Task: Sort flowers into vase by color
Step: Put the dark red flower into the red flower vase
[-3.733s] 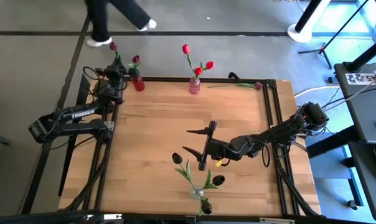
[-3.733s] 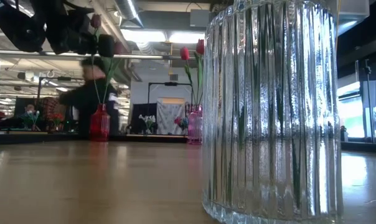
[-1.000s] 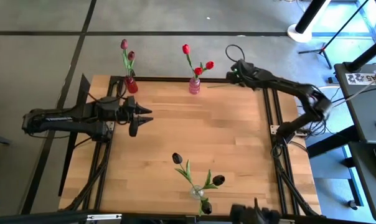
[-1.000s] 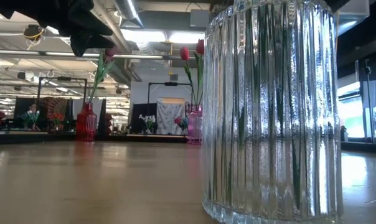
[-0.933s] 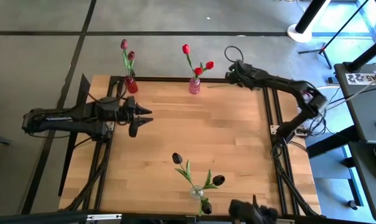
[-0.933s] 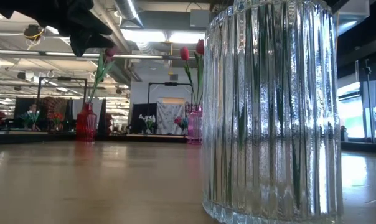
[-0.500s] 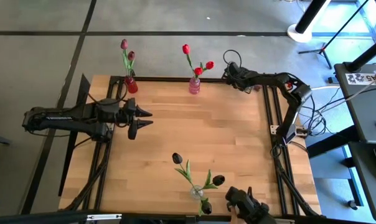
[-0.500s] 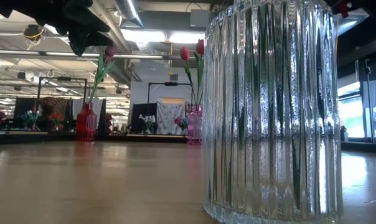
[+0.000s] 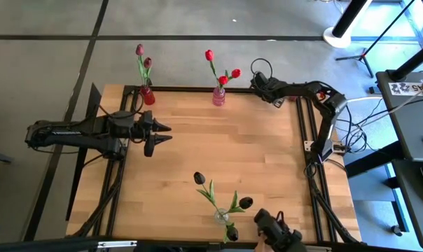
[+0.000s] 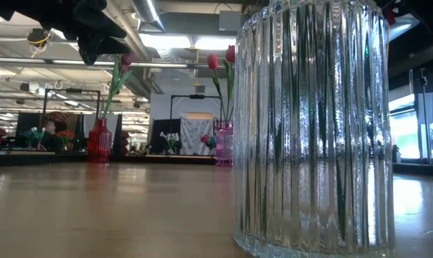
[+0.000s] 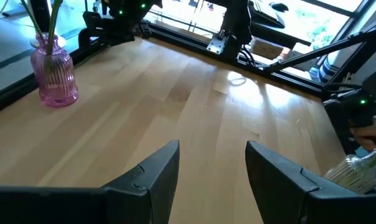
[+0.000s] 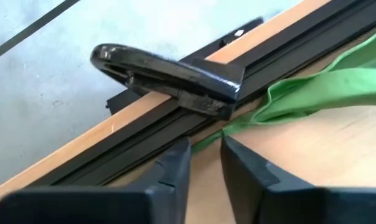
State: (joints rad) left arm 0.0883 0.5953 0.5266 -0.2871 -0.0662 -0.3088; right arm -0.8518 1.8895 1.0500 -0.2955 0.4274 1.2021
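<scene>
My right gripper is on the thin stem (image 12: 206,142) below the leaves, toward the end that goes into the vase, so I should open it and move up toward the flower's bloom.
A flower lies flat on the table at the far right corner; only its green stem and leaf (image 12: 312,81) show. My right gripper (image 9: 256,85) reaches down to it, its fingers (image 12: 205,144) close on either side of the stem. Three vases stand on the table. A red vase (image 9: 148,95) at the far left holds two maroon tulips. A pink vase (image 9: 218,96) at the far middle holds red tulips. A clear ribbed vase (image 9: 220,217) at the near edge holds near-black tulips. My left gripper (image 9: 162,133) hovers open over the table's left side, with nothing between its fingers (image 11: 213,149). My right gripper has the flower's thin green stem (image 12: 233,126) between its two fingers, toward the stem's bare end, away from the leaf. The fingers point slanting down and lie across the stem. The flower lies on the wood beside the black rail.
A black rail (image 12: 144,140) and a black cable loop (image 12: 169,68) run along the far edge beside my right gripper. A person's hand (image 11: 370,133) and a dark object (image 9: 274,228) are at the near edge next to the clear vase. Bare wood fills the table's middle.
My right gripper has moved only slightly at the far right corner, down to the surface. The dark object at the near edge has moved farther into view.
</scene>
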